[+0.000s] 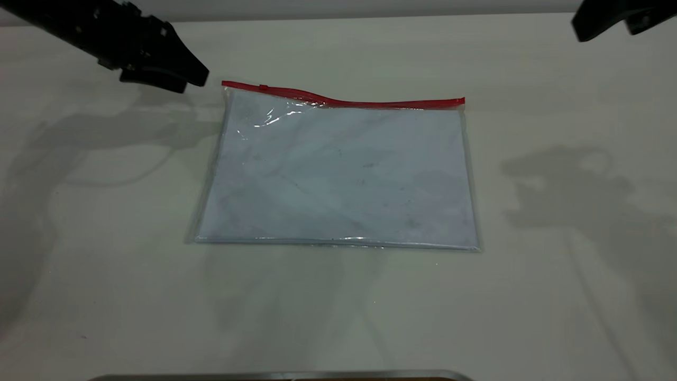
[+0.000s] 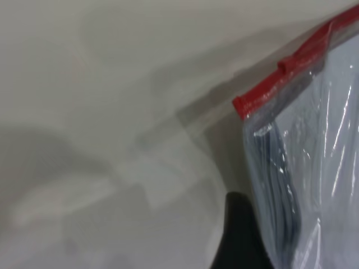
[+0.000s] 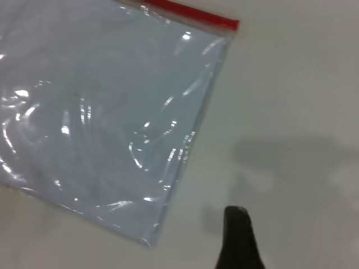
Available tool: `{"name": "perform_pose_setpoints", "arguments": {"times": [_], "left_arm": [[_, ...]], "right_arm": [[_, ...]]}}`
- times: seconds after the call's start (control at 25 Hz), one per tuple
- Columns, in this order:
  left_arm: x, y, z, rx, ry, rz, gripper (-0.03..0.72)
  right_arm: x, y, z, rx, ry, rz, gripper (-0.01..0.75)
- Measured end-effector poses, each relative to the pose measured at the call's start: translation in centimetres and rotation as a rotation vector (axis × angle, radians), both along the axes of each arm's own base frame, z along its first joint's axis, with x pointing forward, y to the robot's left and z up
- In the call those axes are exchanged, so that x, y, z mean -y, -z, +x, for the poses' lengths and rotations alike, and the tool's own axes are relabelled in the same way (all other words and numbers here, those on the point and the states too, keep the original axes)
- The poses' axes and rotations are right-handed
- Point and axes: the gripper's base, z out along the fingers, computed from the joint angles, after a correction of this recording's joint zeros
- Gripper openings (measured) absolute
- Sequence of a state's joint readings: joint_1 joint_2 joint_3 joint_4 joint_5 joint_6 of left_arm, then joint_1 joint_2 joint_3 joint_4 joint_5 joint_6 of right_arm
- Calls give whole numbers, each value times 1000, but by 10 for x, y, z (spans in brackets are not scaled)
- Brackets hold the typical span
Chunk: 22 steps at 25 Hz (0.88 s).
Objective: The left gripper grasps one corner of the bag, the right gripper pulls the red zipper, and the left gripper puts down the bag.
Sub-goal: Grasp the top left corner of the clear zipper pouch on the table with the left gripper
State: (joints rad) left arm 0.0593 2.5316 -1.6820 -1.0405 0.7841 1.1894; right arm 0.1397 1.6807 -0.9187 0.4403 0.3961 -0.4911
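The red zipper's slider point(image 1: 263, 86) is far from my right gripper, so my left gripper should first take hold of the bag's corner point(image 1: 233, 101) below the zipper and bring it over.
The bag point(image 1: 338, 174) lies flat in the middle of the table, a clear pouch with white paper inside. Its red zipper point(image 1: 344, 100) runs along the far edge, with the small slider tab point(image 1: 263, 87) near the left end. The left gripper point(image 1: 193, 83) hovers open just left of the bag's red-capped corner point(image 1: 226, 84) and touches nothing. In the left wrist view that corner point(image 2: 242, 105) is close ahead, and one black finger point(image 2: 238, 235) lies beside the bag's side edge. The right gripper point(image 1: 584, 32) hangs at the far right, well away from the bag, open and empty; one finger point(image 3: 238, 241) shows over bare table.
The pale table point(image 1: 529, 264) stretches wide on every side of the bag. A grey metal edge point(image 1: 280, 375) runs along the near side. The arms' shadows fall to the left and right of the bag.
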Motion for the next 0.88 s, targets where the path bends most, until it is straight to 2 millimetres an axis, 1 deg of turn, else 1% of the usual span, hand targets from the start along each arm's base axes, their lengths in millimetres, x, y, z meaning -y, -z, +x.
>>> {"name": "perform_pose_setpoints", "arguments": {"times": [0.32,0.52,0.68,0.88], "left_arm": [[4,28,1,25,-30,-49,588],[15,34,1,47,-19,-73,588],[23,45,-1,33,-16,-73,588],[27,54,-1,24,-55,-120,588]], "right_arm": [[-2,2,2,-1,-10,13,576],[-2,2,2,0,-13,13,576],[-2,2,2,0,-13,13,576],[-2,2,2,1,-15,12,576]]}}
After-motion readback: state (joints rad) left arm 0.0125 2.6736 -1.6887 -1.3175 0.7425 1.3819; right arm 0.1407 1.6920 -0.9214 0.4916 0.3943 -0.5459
